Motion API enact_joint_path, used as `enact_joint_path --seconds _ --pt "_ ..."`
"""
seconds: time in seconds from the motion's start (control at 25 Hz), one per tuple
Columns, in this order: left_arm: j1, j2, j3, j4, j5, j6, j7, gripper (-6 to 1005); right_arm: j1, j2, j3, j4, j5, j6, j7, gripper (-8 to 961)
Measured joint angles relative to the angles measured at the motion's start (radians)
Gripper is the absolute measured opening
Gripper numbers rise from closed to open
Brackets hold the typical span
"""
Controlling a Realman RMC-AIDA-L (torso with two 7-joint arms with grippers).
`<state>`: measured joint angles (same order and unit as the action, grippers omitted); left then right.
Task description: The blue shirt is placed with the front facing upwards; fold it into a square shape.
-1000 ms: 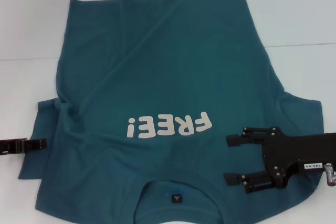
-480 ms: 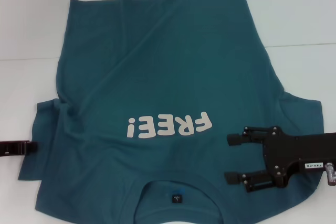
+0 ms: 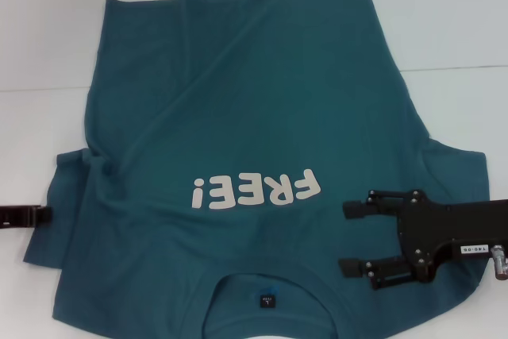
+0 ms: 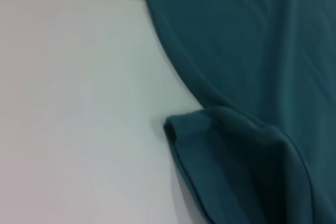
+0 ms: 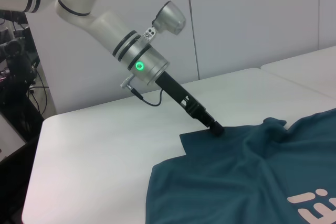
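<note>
The sleeve at my left gripper lies bunched (image 3: 86, 171) against the shirt's side, so before I fold, that gripper should grip farther in and draw (image 3: 70, 216) the sleeve out flat.
The blue shirt (image 3: 246, 117) lies spread on the white table, front up. Its white "FREE!" lettering (image 3: 255, 189) reads upside down, and the collar with a dark label (image 3: 267, 300) is nearest me. My left gripper (image 3: 44, 214) is a thin black bar at the far left, at the edge of the left sleeve (image 3: 59, 204). From the right wrist view, its tip (image 5: 215, 128) is on the flat part of the sleeve, away from a raised fold. The left wrist view shows the sleeve hem (image 4: 184, 145), part of the shirt's body and bare table. My right gripper (image 3: 349, 238) rests open over the shirt's right shoulder area, holding nothing.
The white table (image 3: 444, 29) has a seam line (image 3: 40, 87) running across it behind the shirt. In the right wrist view, the table's far edge (image 5: 37, 145) drops off beside dark equipment (image 5: 16, 61) and a wall panel.
My left gripper has drawn back toward the left edge of the head view, and the left sleeve's edge has shifted slightly left with it. The right arm has stayed still.
</note>
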<state>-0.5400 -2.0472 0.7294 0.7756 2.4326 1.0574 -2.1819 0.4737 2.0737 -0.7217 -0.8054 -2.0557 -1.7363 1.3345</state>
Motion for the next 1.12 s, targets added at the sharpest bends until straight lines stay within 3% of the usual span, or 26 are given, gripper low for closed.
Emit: enact_joint_path --seconds 0.28,0.96,1.12 --pt "0.005 0.014 -0.007 0.035 0.016 0.026 -0.025 38 -0.001 0.001 0.015 0.000 0.001 0.000 0.000 924" --pt "0.009 -0.010 -0.009 0.078 0.032 0.067 -0.056 53 0.001 0.002 0.027 0.000 0.000 -0.001 0.000 923" --pt "0.004 -0.009 -0.010 0.045 0.034 0.036 -0.057 207 0.001 0.002 0.027 0.000 0.000 0.000 0.000 923"
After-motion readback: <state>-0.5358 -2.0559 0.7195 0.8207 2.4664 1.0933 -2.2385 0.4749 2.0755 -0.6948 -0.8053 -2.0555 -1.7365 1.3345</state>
